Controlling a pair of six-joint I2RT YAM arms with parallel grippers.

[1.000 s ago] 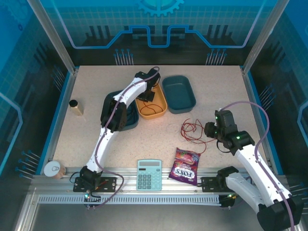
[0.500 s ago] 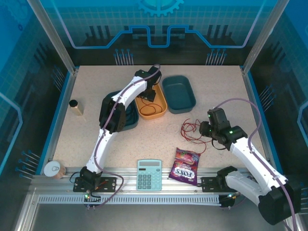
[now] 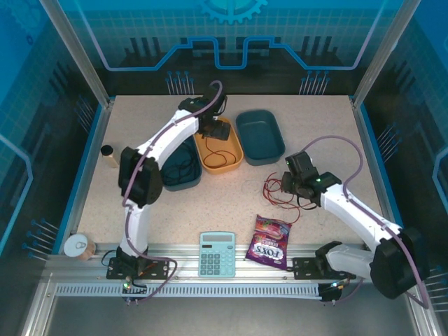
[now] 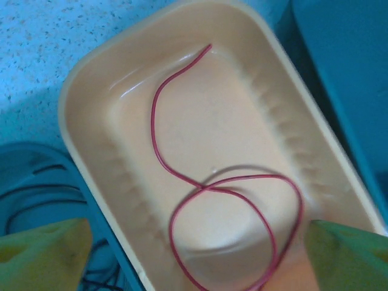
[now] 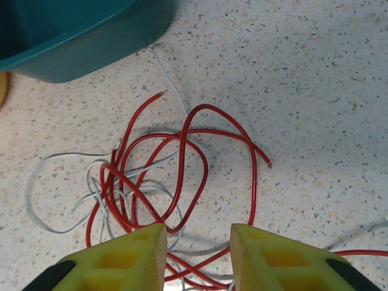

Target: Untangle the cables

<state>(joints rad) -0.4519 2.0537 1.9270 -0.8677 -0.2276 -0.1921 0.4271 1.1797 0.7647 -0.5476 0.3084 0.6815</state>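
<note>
My left gripper is over the orange tray. It should move away before my right gripper puts a red cable from the tangle in the tray.
A red cable lies looped inside the orange tray, loose beneath my left gripper, whose fingers stand wide open on either side of it. From above, that left gripper hangs over the orange tray. Black cable is coiled in the dark blue tray beside it. On the table, another red cable is tangled with a white cable. My right gripper hovers at the near edge of this tangle, jaws apart, gripping nothing.
A teal tray stands right of the orange one. A calculator and a candy bag lie near the front edge. A can sits at front left, a small black-lidded jar at far left.
My left gripper opened and let the red cable drop into the orange tray, while its arm rose. The right gripper moved left and forward to the tangle.
</note>
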